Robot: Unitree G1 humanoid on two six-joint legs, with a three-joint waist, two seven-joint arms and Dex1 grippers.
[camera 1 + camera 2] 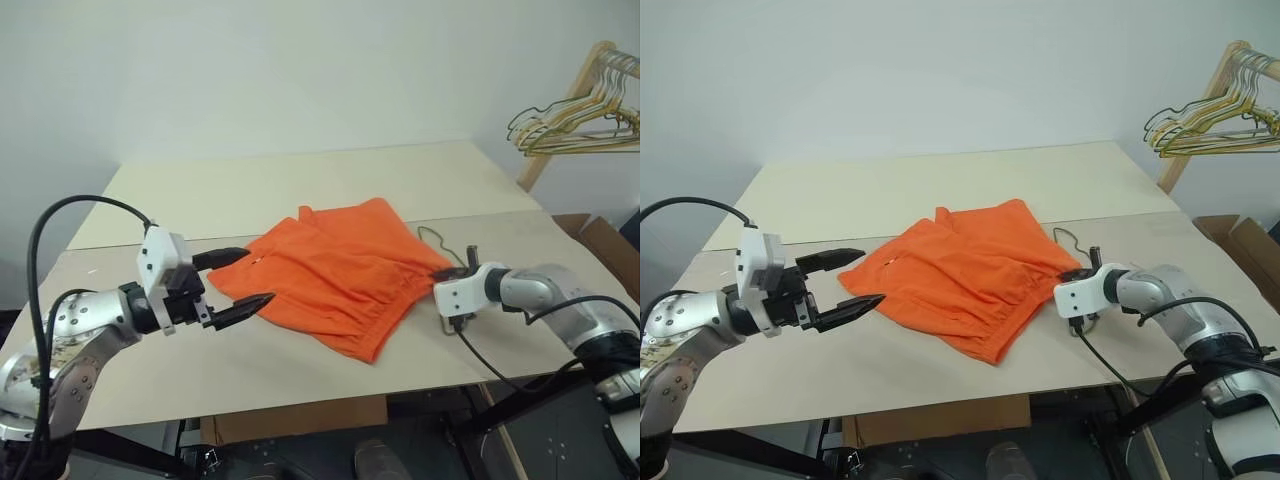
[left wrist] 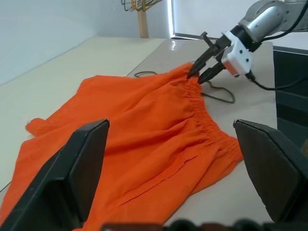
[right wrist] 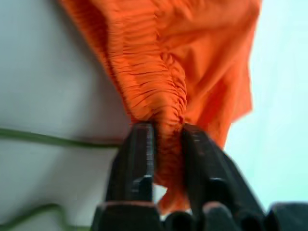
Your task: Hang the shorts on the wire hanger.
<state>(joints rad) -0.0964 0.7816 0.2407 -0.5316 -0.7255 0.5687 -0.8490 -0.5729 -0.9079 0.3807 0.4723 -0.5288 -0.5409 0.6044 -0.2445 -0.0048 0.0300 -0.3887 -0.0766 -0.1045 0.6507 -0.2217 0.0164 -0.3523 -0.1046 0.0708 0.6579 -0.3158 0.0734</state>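
My gripper will slide the orange shorts point(image 1: 335, 275) clear of the wire hanger's loop point(image 1: 440, 238) when it pulls their corner, because the loop pokes out flat from under the shorts' waistband.
The bright orange shorts point(image 1: 340, 270) lie spread on the beige table point(image 1: 250, 190), with the gathered waistband toward its front right. My right gripper point(image 3: 166, 130) is shut on the waistband's right corner, a fold of fabric bunched between its fingers point(image 2: 206, 77). The wire hanger point(image 1: 432, 240) lies on the table by that corner. It is partly hidden under the shorts' corner, and a thin wire loop point(image 2: 222, 96) shows just beside the right gripper. My left gripper point(image 1: 258, 275) hovers open at the shorts' left edge, its fingers pointing level toward the fabric and holding nothing.
A bunch of yellow, green and tan hangers point(image 1: 575, 120) hangs on a wooden rack at the back right. A cardboard box point(image 1: 600, 240) stands beyond the table's right edge. A seam point(image 1: 150, 243) crosses the tabletop behind the shorts.
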